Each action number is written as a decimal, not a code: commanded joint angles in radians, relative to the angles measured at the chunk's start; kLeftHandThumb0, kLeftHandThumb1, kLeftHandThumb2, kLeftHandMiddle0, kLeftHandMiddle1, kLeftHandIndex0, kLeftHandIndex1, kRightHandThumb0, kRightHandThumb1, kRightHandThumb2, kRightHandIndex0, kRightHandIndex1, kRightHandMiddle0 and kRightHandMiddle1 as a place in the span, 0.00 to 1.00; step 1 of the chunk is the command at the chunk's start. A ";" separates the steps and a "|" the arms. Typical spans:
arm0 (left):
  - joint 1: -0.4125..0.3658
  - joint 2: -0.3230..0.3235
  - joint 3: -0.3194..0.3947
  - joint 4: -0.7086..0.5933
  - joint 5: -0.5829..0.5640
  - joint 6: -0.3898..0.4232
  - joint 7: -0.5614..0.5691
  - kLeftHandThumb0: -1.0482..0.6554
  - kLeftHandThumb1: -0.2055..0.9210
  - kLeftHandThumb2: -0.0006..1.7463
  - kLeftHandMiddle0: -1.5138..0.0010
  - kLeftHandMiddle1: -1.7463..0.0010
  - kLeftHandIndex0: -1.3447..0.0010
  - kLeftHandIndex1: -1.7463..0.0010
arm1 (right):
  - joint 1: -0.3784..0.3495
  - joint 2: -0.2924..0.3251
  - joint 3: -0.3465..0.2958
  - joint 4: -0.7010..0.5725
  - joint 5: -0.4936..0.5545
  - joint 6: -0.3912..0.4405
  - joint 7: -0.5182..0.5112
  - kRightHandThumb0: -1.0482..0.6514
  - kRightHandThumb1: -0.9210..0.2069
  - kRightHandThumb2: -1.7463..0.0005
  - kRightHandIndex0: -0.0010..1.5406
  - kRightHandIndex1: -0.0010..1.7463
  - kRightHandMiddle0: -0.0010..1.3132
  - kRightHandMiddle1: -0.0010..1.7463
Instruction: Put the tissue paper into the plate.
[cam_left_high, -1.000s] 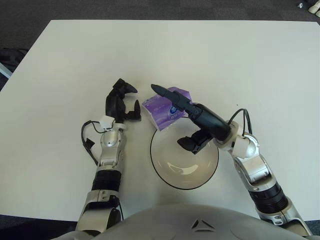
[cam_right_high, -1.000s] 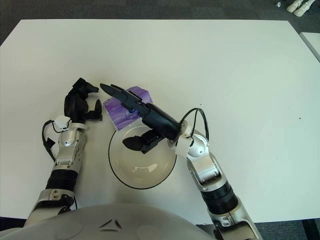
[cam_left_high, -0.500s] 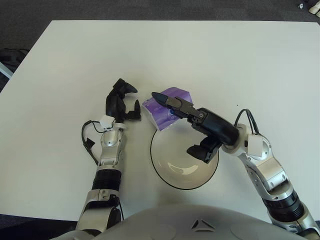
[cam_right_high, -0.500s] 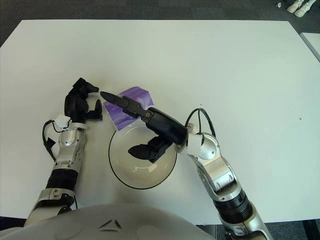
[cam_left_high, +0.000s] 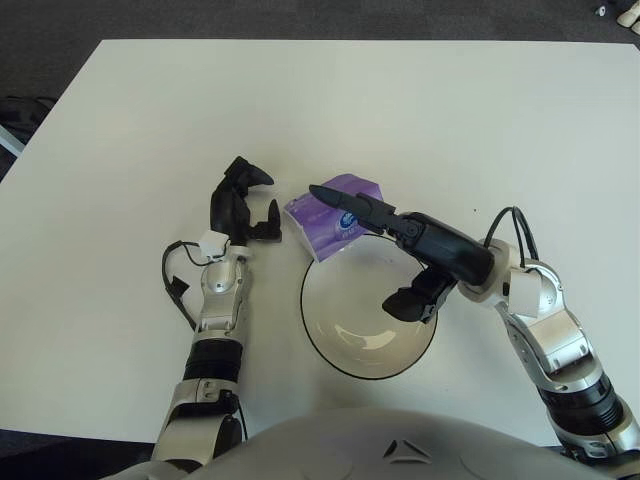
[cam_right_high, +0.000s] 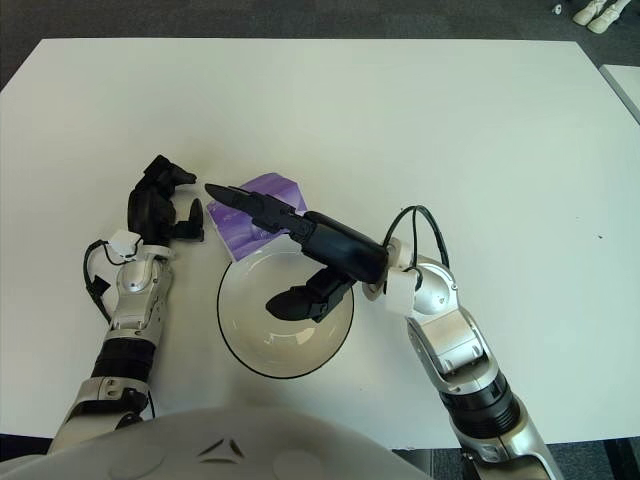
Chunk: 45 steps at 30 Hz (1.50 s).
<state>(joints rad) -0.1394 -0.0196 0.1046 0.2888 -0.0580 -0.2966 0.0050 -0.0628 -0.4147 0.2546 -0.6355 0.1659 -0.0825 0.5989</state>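
The round white plate (cam_left_high: 368, 320) will slide a little toward me when I lift the purple tissue pack, because the pack lies against the plate's far rim (cam_left_high: 345, 247).
The purple tissue pack (cam_left_high: 318, 228) lies on the white table, against the far-left rim of the round white plate (cam_left_high: 340, 362), a shallow bowl with a dark rim. My right hand (cam_left_high: 353, 249) reaches in from the right over the plate. It is open, with long fingers (cam_left_high: 345, 200) stretched out above the pack and the thumb (cam_left_high: 405, 300) hanging over the plate's inside. I cannot tell whether the fingers touch the pack. My left hand (cam_left_high: 262, 200) shows just left of the pack, fingers relaxed and holding nothing.
The white table (cam_left_high: 450, 120) stretches wide behind and to both sides. Its far edge meets dark floor. A black cable (cam_left_high: 178, 285) loops at my left wrist, and another (cam_left_high: 505, 225) at my right wrist.
My right hand has drawn back a little toward the right and nearer me, with its wrist and forearm swinging right. The tissue pack, plate and left hand have not moved.
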 joint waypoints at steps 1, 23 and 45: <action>0.069 0.004 -0.004 0.098 0.003 0.036 -0.011 0.61 0.12 1.00 0.42 0.00 0.46 0.04 | 0.021 -0.018 -0.044 -0.035 0.006 0.027 -0.014 0.00 0.00 0.53 0.00 0.00 0.00 0.00; 0.093 -0.018 -0.011 0.004 0.023 0.108 0.037 0.61 0.17 0.97 0.45 0.00 0.51 0.00 | -0.136 0.050 0.043 0.136 -0.229 -0.065 -0.089 0.00 0.00 0.54 0.00 0.00 0.00 0.00; 0.089 -0.029 0.000 0.050 0.034 0.106 0.078 0.61 0.16 0.98 0.45 0.00 0.50 0.00 | -0.227 0.072 0.068 0.359 -0.464 -0.335 -0.188 0.10 0.10 0.72 0.00 0.00 0.00 0.00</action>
<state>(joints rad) -0.1218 -0.0403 0.1079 0.2620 -0.0339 -0.2453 0.0660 -0.2801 -0.3448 0.3122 -0.3092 -0.2666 -0.3749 0.4301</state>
